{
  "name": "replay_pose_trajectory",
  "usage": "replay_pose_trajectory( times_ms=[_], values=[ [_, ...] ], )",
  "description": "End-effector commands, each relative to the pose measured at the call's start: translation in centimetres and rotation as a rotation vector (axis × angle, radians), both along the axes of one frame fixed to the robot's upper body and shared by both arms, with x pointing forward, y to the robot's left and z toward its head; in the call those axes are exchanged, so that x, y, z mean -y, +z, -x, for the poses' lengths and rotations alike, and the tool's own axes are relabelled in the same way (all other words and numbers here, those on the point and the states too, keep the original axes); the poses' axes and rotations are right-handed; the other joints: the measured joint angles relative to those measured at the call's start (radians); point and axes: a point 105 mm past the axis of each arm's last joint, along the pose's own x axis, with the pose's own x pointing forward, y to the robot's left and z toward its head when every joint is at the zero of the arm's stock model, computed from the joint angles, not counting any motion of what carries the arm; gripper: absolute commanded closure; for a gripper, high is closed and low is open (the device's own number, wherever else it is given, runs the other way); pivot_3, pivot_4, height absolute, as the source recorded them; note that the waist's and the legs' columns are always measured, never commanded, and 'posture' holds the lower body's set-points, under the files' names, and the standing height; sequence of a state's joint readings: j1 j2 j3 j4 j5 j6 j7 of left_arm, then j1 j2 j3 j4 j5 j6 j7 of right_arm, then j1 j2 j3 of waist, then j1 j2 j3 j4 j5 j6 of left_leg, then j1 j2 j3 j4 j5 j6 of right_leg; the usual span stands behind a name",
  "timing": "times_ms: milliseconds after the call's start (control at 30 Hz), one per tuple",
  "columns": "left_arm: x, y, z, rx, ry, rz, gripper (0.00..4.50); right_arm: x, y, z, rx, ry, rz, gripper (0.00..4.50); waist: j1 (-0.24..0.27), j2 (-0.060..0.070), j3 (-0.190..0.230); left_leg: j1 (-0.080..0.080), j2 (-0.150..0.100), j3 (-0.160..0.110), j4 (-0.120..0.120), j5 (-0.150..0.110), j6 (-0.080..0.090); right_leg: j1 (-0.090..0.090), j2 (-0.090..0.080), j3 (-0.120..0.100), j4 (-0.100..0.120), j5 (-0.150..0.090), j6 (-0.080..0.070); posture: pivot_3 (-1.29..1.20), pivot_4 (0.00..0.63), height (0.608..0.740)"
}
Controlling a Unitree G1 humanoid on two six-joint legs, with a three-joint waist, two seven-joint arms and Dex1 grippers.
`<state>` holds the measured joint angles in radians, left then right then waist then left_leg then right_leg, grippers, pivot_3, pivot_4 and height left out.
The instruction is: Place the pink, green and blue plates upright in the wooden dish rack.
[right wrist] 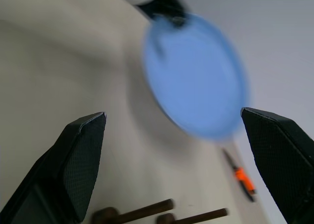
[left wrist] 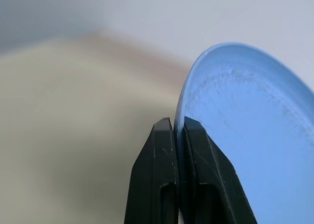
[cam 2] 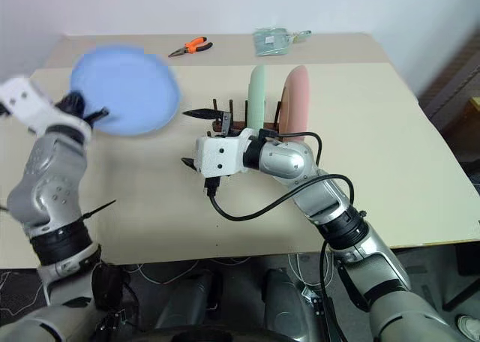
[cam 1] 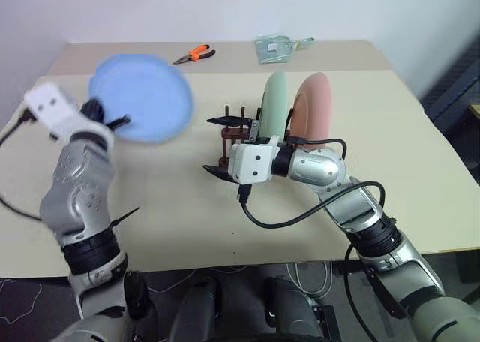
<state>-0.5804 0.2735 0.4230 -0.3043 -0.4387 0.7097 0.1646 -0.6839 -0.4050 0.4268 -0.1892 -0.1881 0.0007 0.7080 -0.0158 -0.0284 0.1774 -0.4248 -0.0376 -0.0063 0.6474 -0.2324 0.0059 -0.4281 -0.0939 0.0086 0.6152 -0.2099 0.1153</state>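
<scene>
Next, I take the opposite rim point(cam 1: 178, 127) of the blue plate with my right gripper and turn the plate upright, because my left gripper is holding it by the rim point(cam 1: 106, 108) farthest from the rack.
My left gripper point(cam 1: 112, 121) is shut on the rim of the blue plate point(cam 1: 142, 98), which hangs above the table's left side. In the left wrist view its fingers point(left wrist: 164, 150) pinch the plate's edge point(left wrist: 245, 135). The green plate point(cam 1: 275, 106) and the pink plate point(cam 1: 315, 106) stand upright side by side in the wooden dish rack point(cam 1: 232, 136) at mid-table. My right gripper point(cam 1: 209, 145) is open and empty just left of the rack, pointing toward the blue plate point(right wrist: 196, 76). Its arm hides part of the rack.
Orange-handled pliers point(cam 1: 195, 55) and a see-through green dustpan point(cam 1: 277, 48) lie near the table's far edge. A black cable point(cam 1: 277, 220) loops below my right wrist. Bare tabletop point(cam 1: 172, 199) lies between the arms and toward the near edge.
</scene>
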Motion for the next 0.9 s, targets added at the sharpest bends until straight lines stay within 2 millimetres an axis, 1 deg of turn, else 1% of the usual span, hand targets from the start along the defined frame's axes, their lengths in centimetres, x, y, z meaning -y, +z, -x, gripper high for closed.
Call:
replay_pose_trajectory(
  times_ms=[33, 67, 100, 167, 200, 233, 300, 400, 500, 533, 567, 600, 667, 700, 767, 800, 867, 900],
  values=[
    [3.2, 4.3, 0.6, 0.143, -0.1, -0.125, 4.44, -0.9, 1.6, -0.4, 0.097, -0.003, -0.017, 0.0, -0.004, 0.0, 0.0, 0.0, 0.0, 0.0, 0.0, 0.0, 0.0, 0.0, 0.001, 0.0, 0.0, 0.0, 0.0, 0.0, 0.15, 0.738],
    [4.5, 5.3, 0.7, 0.171, -0.146, -0.148, 4.44, -1.1, 2.0, -1.1, 0.123, -0.025, -0.016, 0.0, -0.004, 0.001, 0.0, 0.0, 0.001, 0.0, -0.001, 0.0, 0.0, 0.0, 0.001, 0.0, 0.0, 0.0, 0.0, 0.0, 0.15, 0.738],
    [5.3, 5.9, 0.8, 0.188, -0.175, -0.161, 4.44, -1.4, 2.3, -1.6, 0.141, -0.04, -0.015, 0.0, -0.005, 0.001, 0.0, 0.0, 0.001, 0.0, -0.001, 0.001, -0.001, -0.001, 0.001, 0.0, 0.001, 0.0, 0.0, 0.0, 0.15, 0.738],
    [7.0, 6.9, 1.1, 0.217, -0.228, -0.197, 4.44, -1.9, 2.9, -2.7, 0.162, -0.072, -0.028, 0.0, -0.003, 0.001, 0.0, 0.0, 0.001, 0.0, -0.001, 0.001, -0.002, -0.001, 0.002, 0.0, 0.001, 0.0, 0.0, 0.0, 0.15, 0.738],
    [7.4, 7.1, 1.2, 0.223, -0.238, -0.208, 4.44, -2.1, 3.0, -3.1, 0.165, -0.082, -0.034, 0.0, -0.003, 0.001, 0.0, 0.0, 0.001, 0.0, -0.001, 0.001, -0.002, -0.001, 0.002, 0.0, 0.001, 0.0, 0.0, 0.0, 0.15, 0.738],
    [7.9, 7.4, 1.3, 0.233, -0.251, -0.21, 4.49, -2.3, 3.1, -3.7, 0.177, -0.1, -0.032, 0.25, -0.001, 0.001, 0.0, 0.0, 0.001, 0.0, -0.001, 0.001, -0.002, -0.001, 0.002, 0.0, 0.001, 0.0, 0.0, 0.0, 0.15, 0.738],
    [8.7, 7.6, 1.5, 0.241, -0.273, -0.209, 4.5, -2.7, 3.3, -4.7, 0.196, -0.129, -0.031, 0.86, -0.001, 0.001, 0.001, 0.0, 0.001, 0.0, -0.001, 0.001, -0.002, -0.001, 0.002, 0.001, 0.001, 0.0, 0.0, 0.0, 0.15, 0.738],
    [9.2, 7.4, 1.7, 0.239, -0.285, -0.205, 4.5, -2.9, 3.4, -5.2, 0.219, -0.151, -0.029, 2.5, 0.0, 0.001, 0.001, 0.0, 0.001, 0.0, -0.001, 0.001, -0.002, -0.001, 0.002, 0.001, 0.001, 0.0, 0.0, 0.0, 0.15, 0.738],
    [8.8, 6.9, 1.7, 0.227, -0.276, -0.196, 4.5, -3.1, 3.4, -5.0, 0.222, -0.152, -0.039, 4.06, -0.002, 0.001, 0.001, 0.0, 0.001, 0.0, -0.001, 0.001, -0.002, -0.001, 0.002, 0.001, 0.001, 0.0, 0.0, 0.0, 0.15, 0.738],
    [8.6, 6.8, 1.7, 0.224, -0.271, -0.196, 4.5, -3.2, 3.4, -4.9, 0.225, -0.15, -0.04, 4.47, -0.002, 0.001, 0.001, 0.0, 0.001, 0.0, -0.001, 0.001, -0.002, -0.001, 0.002, 0.001, 0.001, 0.0, 0.0, 0.0, 0.15, 0.738],
    [8.4, 6.7, 1.6, 0.222, -0.265, -0.192, 4.5, -3.2, 3.3, -4.8, 0.232, -0.147, -0.037, 4.47, -0.001, 0.001, 0.001, 0.0, 0.001, 0.0, -0.001, 0.001, -0.002, -0.001, 0.003, 0.001, 0.001, 0.0, 0.0, 0.0, 0.15, 0.738],
    [8.2, 6.7, 1.6, 0.225, -0.263, -0.185, 3.82, -3.3, 3.3, -4.7, 0.238, -0.146, -0.035, 4.5, -0.001, 0.001, 0.001, 0.0, 0.001, -0.001, -0.001, 0.001, -0.002, -0.001, 0.003, 0.001, 0.001, 0.0, 0.0, 0.0, 0.15, 0.738],
    [7.8, 7.2, 1.7, 0.254, -0.262, -0.136, 3.06, -3.4, 3.2, -4.6, 0.245, -0.143, -0.033, 4.5, 0.0, 0.001, 0.001, 0.0, 0.001, -0.001, -0.001, 0.001, -0.002, -0.001, 0.003, 0.001, 0.001, 0.0, 0.0, 0.0, 0.15, 0.738],
    [7.4, 7.8, 1.8, 0.282, -0.251, -0.098, 2.45, -3.4, 3.1, -4.6, 0.249, -0.145, -0.03, 4.5, 0.002, 0.001, 0.001, 0.0, 0.001, -0.001, -0.001, 0.001, -0.002, -0.001, 0.003, 0.001, 0.001, 0.0, 0.0, 0.0, 0.15, 0.738],
    [5.9, 8.9, 2.1, 0.337, -0.206, -0.026, 1.37, -3.5, 3.1, -4.6, 0.253, -0.149, -0.027, 4.5, 0.002, 0.001, 0.001, 0.0, 0.001, -0.001, -0.001, 0.001, -0.002, -0.001, 0.003, 0.001, 0.001, 0.0, 0.0, 0.0, 0.15, 0.738],
    [4.9, 9.6, 2.2, 0.371, -0.171, 0.005, 0.94, -3.5, 3.1, -4.6, 0.253, -0.152, -0.027, 4.5, 0.001, 0.001, 0.001, 0.0, 0.001, -0.001, -0.001, 0.001, -0.002, -0.001, 0.003, 0.001, 0.001, 0.0, 0.0, 0.0, 0.15, 0.738],
    [2.5, 10.8, 2.8, 0.434, -0.075, 0.029, 0.94, -3.3, 3.1, -4.7, 0.253, -0.158, -0.033, 4.5, -0.003, 0.001, 0.001, 0.0, 0.001, -0.001, -0.001, 0.002, -0.002, -0.001, 0.003, 0.001, 0.001, 0.0, 0.0, 0.0, 0.15, 0.738],
    [1.8, 11.1, 3.0, 0.451, -0.043, 0.029, 0.94, -3.3, 3.1, -4.7, 0.252, -0.16, -0.034, 4.5, -0.004, 0.001, 0.001, 0.0, 0.001, -0.001, -0.001, 0.002, -0.002, -0.001, 0.004, 0.001, 0.001, 0.0, 0.0, 0.0, 0.15, 0.738]
  ],
)
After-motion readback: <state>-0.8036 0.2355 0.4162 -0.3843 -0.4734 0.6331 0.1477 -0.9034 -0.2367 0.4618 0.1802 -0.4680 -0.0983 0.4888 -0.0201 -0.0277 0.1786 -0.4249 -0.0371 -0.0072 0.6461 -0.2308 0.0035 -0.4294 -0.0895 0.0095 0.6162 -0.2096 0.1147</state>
